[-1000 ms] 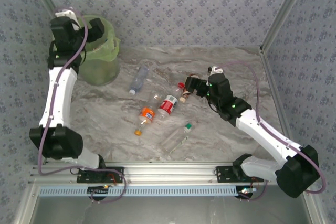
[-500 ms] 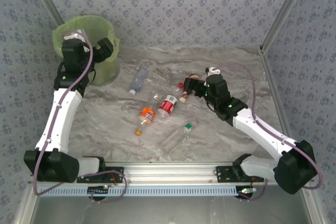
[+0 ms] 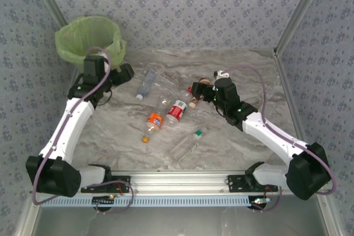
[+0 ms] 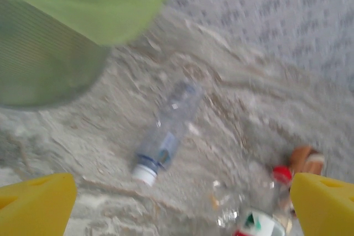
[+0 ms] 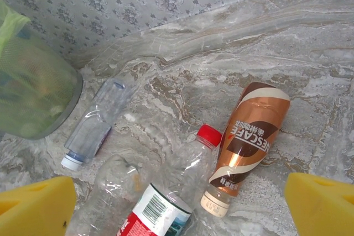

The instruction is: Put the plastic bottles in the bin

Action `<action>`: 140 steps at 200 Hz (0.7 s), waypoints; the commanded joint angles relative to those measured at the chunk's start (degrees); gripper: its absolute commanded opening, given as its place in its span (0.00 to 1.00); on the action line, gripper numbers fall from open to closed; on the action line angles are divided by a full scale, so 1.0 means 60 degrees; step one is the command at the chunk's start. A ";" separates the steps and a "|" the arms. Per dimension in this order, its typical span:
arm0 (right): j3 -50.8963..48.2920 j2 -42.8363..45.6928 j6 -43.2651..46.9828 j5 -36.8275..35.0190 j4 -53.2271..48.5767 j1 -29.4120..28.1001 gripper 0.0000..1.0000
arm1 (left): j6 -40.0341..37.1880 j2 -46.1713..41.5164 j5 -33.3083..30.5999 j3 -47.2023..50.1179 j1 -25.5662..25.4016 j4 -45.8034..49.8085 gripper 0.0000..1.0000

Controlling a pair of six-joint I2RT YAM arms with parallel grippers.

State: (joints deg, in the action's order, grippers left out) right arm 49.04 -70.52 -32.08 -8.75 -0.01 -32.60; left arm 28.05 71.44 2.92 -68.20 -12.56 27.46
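My left gripper should keep moving toward its body (image 3: 149, 78) until the fingers straddle it, as the blue-label bottle (image 3: 146, 84) lies free between the bin and the crushed clear bottle.
Several plastic bottles lie on the marble table. A blue-label bottle (image 3: 146, 84) (image 4: 166, 136) (image 5: 97, 122) lies right of the bin (image 3: 88, 37) (image 4: 50, 31) (image 5: 27, 87). My left gripper (image 3: 127, 73) (image 4: 180, 208) hangs open between the bin and that bottle, nothing between its yellow fingers (image 4: 36, 203). My right gripper (image 3: 197, 90) (image 5: 180, 208) is open just above the brown bottle (image 3: 193, 101) (image 5: 246, 142) and the red-label, red-capped bottle (image 3: 178, 109) (image 5: 177, 192). The clear end of the orange-label bottle (image 5: 108, 192) lies beside them.
An orange-label bottle (image 3: 154, 121) and a clear green-capped bottle (image 3: 187, 145) lie nearer the front edge. Patterned walls close the back and both sides. Bare marble (image 3: 260, 81) spreads at the right back.
The left arm has swung from over the bin down and to the right, towards the blue-label bottle. The right gripper has crept slightly left over the brown bottle. Both stay open.
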 commanded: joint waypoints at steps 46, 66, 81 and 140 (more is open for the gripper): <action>0.0367 -0.0165 0.0039 0.0035 0.0053 0.0013 0.99 | -0.1470 0.2837 -0.2005 -0.1588 -0.1818 0.1280 0.99; 0.0295 -0.0003 0.0029 -0.0056 -0.0044 -0.0012 0.99 | -0.1838 0.4019 -0.1894 -0.2433 -0.1782 0.1726 0.99; 0.0237 0.0168 0.0021 -0.0191 -0.0155 -0.0008 0.99 | -0.2157 0.4780 -0.1548 -0.3024 -0.1686 0.2138 0.99; 0.0045 0.0504 -0.0015 -0.0436 -0.0266 -0.0030 0.99 | -0.3210 0.6705 -0.0629 -0.4634 -0.1106 0.2453 0.99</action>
State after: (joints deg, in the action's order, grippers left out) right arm 49.17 -68.58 -32.08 -9.74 -0.73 -32.62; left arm 12.49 108.88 -3.40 -92.14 -21.26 40.56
